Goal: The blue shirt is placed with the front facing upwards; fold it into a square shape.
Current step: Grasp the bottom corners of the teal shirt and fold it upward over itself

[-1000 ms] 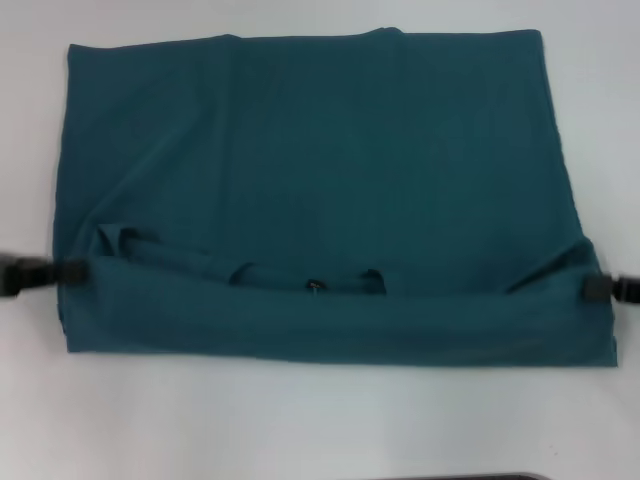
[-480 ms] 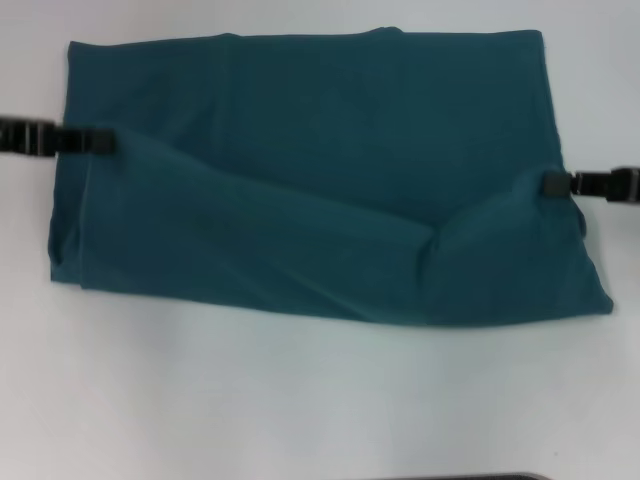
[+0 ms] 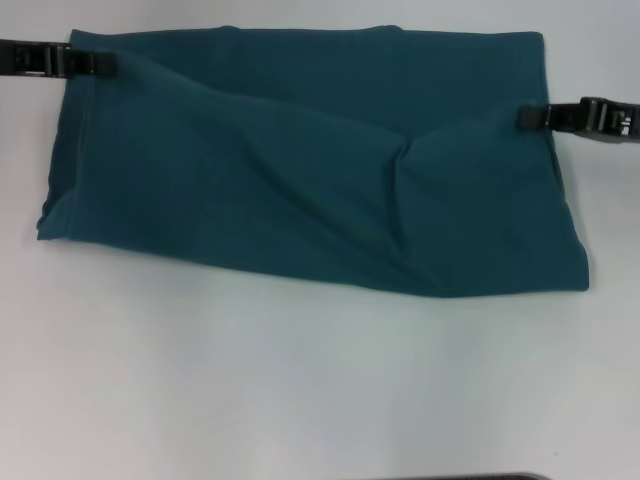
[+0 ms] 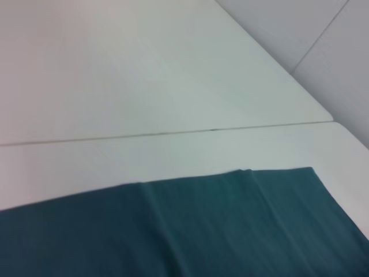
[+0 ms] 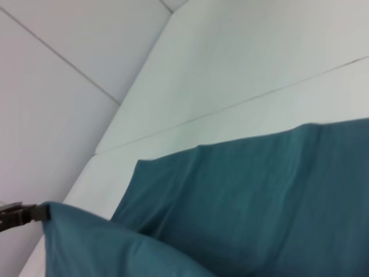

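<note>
The lifted layer (image 3: 290,120) is spread across both grippers, and the blue shirt's far edge (image 3: 130,34) lies flat beyond. My left gripper goes on to that edge of the shirt before it lets go there.
The blue shirt (image 3: 310,170) lies on the white table as a wide teal band, plain side up, with no lettering showing. My left gripper (image 3: 103,63) is at its far left corner, shut on the fabric's edge. My right gripper (image 3: 526,117) pinches the right edge, a little nearer than the far right corner. A raised fold runs slantwise between the two grips. The left wrist view shows only the shirt's (image 4: 190,231) flat far edge. In the right wrist view the shirt (image 5: 248,202) fills the lower part, with the left gripper (image 5: 40,213) far off holding a lifted corner.
The white table (image 3: 300,380) stretches bare in front of the shirt. A dark edge (image 3: 450,477) shows at the very bottom of the head view. A thin seam (image 4: 161,134) crosses the tabletop beyond the shirt.
Both grippers have carried the shirt's near edge away from me, over the shirt toward its far edge. The left one has travelled farther. The collar opening is now covered.
</note>
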### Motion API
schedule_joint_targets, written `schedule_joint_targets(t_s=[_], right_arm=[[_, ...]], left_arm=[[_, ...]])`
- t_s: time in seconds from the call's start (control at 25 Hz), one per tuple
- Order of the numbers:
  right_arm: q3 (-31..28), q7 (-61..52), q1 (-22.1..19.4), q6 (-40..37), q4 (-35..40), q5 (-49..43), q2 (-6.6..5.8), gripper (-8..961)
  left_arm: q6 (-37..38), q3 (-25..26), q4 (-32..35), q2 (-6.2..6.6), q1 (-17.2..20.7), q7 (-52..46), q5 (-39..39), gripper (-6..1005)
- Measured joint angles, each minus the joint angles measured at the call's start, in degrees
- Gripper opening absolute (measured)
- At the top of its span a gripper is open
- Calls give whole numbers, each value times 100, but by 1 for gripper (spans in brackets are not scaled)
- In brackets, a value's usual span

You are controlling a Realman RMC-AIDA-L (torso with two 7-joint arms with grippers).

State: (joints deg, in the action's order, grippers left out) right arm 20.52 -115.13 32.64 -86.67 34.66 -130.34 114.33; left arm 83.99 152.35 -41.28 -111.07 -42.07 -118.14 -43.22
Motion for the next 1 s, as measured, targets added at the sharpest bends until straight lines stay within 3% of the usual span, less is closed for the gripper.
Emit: schedule_joint_targets(t_s=[0.64,1.0], right_arm=[[-38,0,520,1146,-215,21,-38,45],[8,-50,655,1551,-241,80,-55,45]], left_arm=[[-1049,-77,93,34,-311,-196,15,-1],[-1704,-376,311,43,-539,-257,7,-1]])
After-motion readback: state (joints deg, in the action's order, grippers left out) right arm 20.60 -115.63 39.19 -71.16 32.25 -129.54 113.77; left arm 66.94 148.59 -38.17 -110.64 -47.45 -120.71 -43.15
